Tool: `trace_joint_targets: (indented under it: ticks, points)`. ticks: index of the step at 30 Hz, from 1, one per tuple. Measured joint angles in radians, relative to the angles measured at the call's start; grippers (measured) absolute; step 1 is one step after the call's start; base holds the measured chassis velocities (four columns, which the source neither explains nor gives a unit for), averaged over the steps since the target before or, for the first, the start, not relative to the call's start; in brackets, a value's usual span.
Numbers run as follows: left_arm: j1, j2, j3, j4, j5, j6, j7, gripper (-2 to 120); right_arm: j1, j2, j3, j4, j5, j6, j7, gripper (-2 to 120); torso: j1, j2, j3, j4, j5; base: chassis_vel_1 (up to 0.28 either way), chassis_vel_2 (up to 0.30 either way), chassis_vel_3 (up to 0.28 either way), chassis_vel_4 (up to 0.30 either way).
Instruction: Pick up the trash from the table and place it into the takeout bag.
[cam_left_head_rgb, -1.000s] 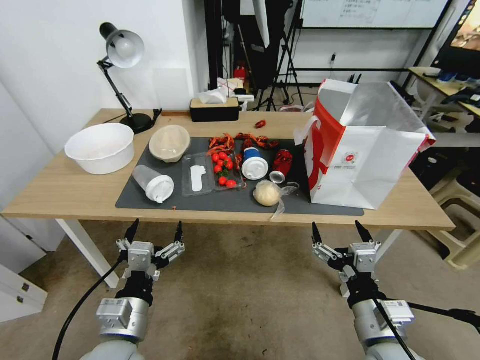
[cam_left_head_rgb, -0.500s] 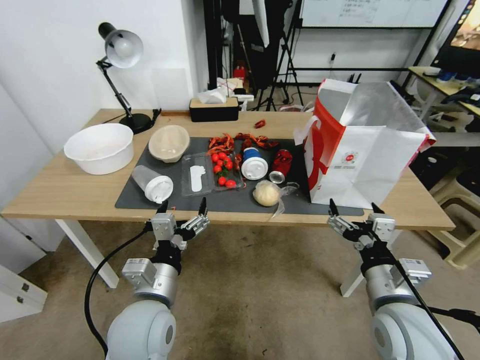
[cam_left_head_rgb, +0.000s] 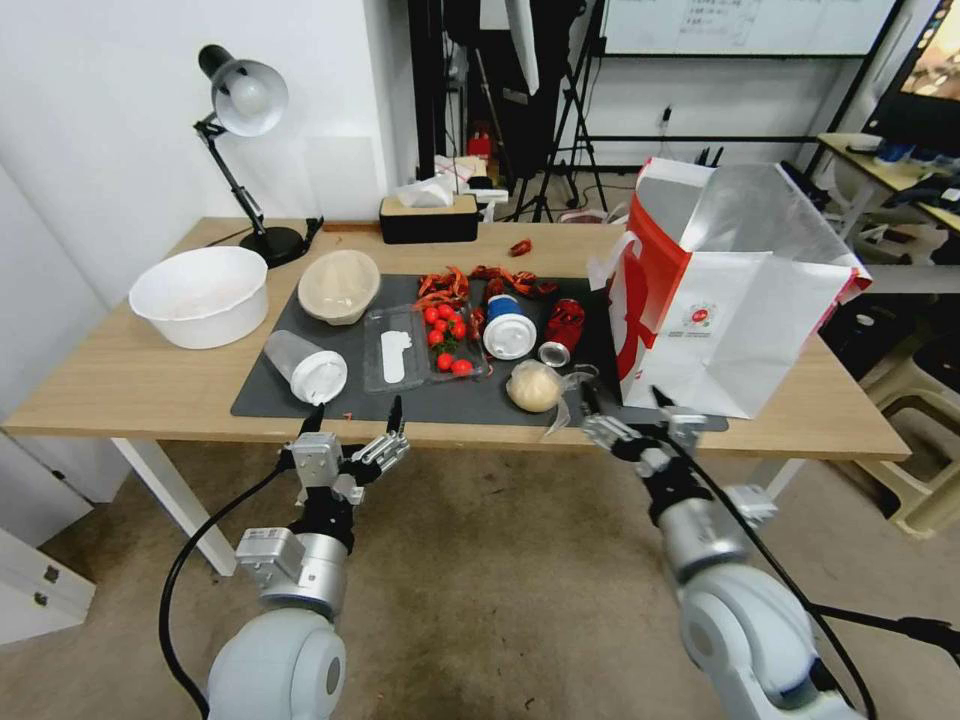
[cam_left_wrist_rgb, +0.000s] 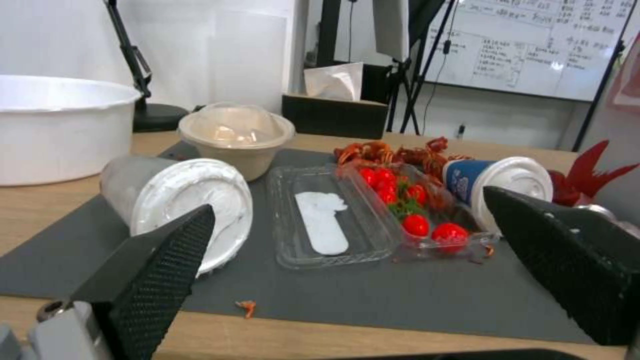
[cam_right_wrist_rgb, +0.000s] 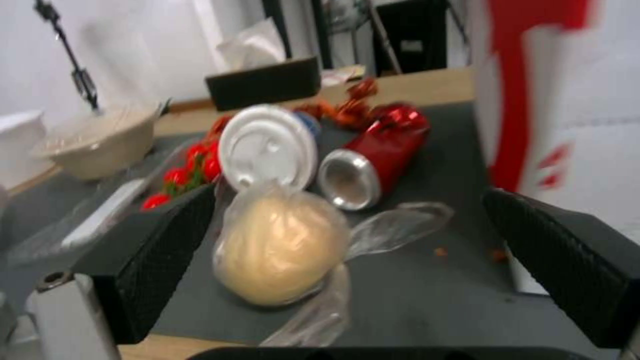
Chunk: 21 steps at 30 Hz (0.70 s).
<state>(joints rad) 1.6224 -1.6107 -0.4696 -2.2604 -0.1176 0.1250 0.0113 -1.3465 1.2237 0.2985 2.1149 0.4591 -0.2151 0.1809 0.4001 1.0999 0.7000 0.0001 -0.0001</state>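
The wrapped bun (cam_left_head_rgb: 534, 386) sags inside thin, loose clear plastic (cam_left_head_rgb: 560, 416), so it will squeeze narrow and bulge out past the fingers of the robot's right gripper when the robot picks it up.
Trash lies on the dark mat (cam_left_head_rgb: 450, 405) of the table (cam_left_head_rgb: 130, 390): a beige pulp bowl (cam_left_head_rgb: 339, 285), a toppled clear lidded cup (cam_left_head_rgb: 306, 366), a clear tray of tomatoes (cam_left_head_rgb: 425, 345), red shells (cam_left_head_rgb: 470, 283), a blue cup (cam_left_head_rgb: 508, 328), a red can (cam_left_head_rgb: 563, 330) and a wrapped bun (cam_left_head_rgb: 534, 386). The takeout bag (cam_left_head_rgb: 740, 300) stands open at the right. My left gripper (cam_left_head_rgb: 357, 415) hangs open at the table's front edge, facing the clear cup (cam_left_wrist_rgb: 180, 200). My right gripper (cam_left_head_rgb: 625, 405) is open just in front of the bun (cam_right_wrist_rgb: 280, 250), beside the bag (cam_right_wrist_rgb: 567, 115).
A large white bowl (cam_left_head_rgb: 200, 295), a black desk lamp (cam_left_head_rgb: 245, 100) and a black tissue box (cam_left_head_rgb: 430, 218) stand at the left and back of the table. Stools (cam_left_head_rgb: 920, 400) sit beyond the table's right end. Bare floor lies under both arms.
Both arms moved forward to the table's front edge. The right gripper then swung left, from below the bag to in front of the bun.
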Motion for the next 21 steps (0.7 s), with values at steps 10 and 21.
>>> trace_joint_targets:
  ticks: [10, 21]
  points:
    - [0.013, 0.001, 0.0, 0.002, 0.028, -0.017, 0.001, 100, 0.222, -0.046, -0.149, -0.081, 0.096, -0.129, 0.127, 100, 0.0, 0.0, 0.0, -0.0001, 0.0, 0.0, 0.0, 0.0, 0.0]
    - [0.015, 0.002, -0.009, 0.012, 0.038, -0.04, -0.002, 100, 0.357, -0.034, -0.233, -0.123, 0.19, -0.329, 0.257, 100, 0.0, 0.0, 0.0, 0.0, 0.0, 0.0, 0.0, 0.0, 0.0]
